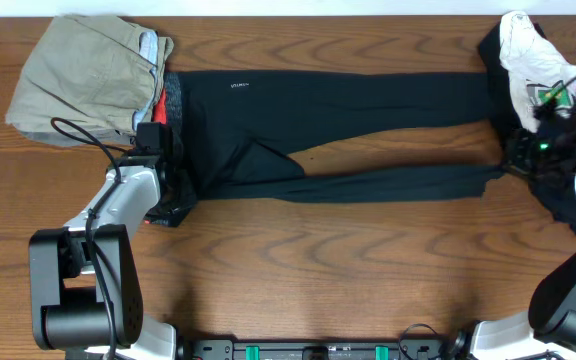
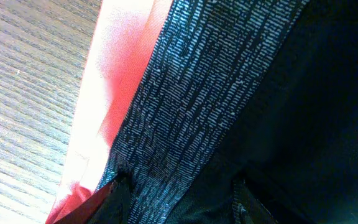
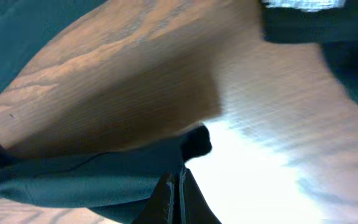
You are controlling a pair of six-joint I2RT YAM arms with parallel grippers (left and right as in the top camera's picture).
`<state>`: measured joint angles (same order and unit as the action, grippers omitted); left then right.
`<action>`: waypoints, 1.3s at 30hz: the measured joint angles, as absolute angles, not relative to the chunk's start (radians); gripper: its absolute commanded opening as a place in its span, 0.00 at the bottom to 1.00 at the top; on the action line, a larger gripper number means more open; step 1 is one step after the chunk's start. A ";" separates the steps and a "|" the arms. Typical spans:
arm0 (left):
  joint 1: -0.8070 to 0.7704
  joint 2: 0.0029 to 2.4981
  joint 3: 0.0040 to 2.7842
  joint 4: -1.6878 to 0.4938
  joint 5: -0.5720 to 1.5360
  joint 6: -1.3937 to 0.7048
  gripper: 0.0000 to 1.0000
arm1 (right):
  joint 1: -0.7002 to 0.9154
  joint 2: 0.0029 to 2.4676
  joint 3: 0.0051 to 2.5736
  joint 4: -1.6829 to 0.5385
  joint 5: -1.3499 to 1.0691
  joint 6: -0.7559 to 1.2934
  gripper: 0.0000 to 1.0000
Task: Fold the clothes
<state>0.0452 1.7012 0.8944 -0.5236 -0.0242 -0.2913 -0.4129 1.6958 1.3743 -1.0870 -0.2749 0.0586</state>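
Note:
I see the near leg stretched straight (image 1: 388, 186) from waistband to cuff, so my right gripper keeps pulling the cuff toward the front (image 1: 508, 220), releasing once the leg's flat.
The long black pants (image 1: 338, 125) lie across the table with the near leg's end lifted, the grey-and-red waistband (image 1: 171, 95) at the left and the legs running right. A small white logo (image 1: 240, 86) sits near the hip. My left gripper (image 1: 160, 150) is at the waistband's near end. In the left wrist view its fingers (image 2: 180, 198) are spread, with the grey waistband (image 2: 191, 93) and black fabric between them and the red lining (image 2: 114, 81) to the left. My right gripper (image 1: 518, 160) is at the leg cuffs. In the right wrist view its fingers (image 3: 179, 194) are pressed together on the dark pant leg (image 3: 92, 177).
Folded khaki-tan trousers (image 1: 88, 75) with light-blue lining lie at the back left, touching the waistband. A white cloth (image 1: 530, 55) on a dark garment (image 1: 568, 200) sits at the far right. Bare wood table (image 1: 348, 270) runs along the front.

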 measured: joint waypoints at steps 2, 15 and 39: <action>0.049 1.701 0.895 -0.535 -0.026 -0.291 0.54 | -0.450 1.696 1.396 -1.114 -0.272 0.059 0.01; 0.128 1.645 0.945 -0.738 -0.038 -0.267 0.54 | -0.542 1.696 1.411 -1.203 -0.225 0.055 0.01; 0.129 1.354 0.958 -0.872 -0.045 -0.257 0.54 | -0.541 1.696 1.411 -1.268 -0.185 0.054 0.39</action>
<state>0.1291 1.3540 0.9581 -0.8722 -0.0452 -0.2573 -0.5411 1.6958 1.4109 -1.2682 -0.1848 0.0540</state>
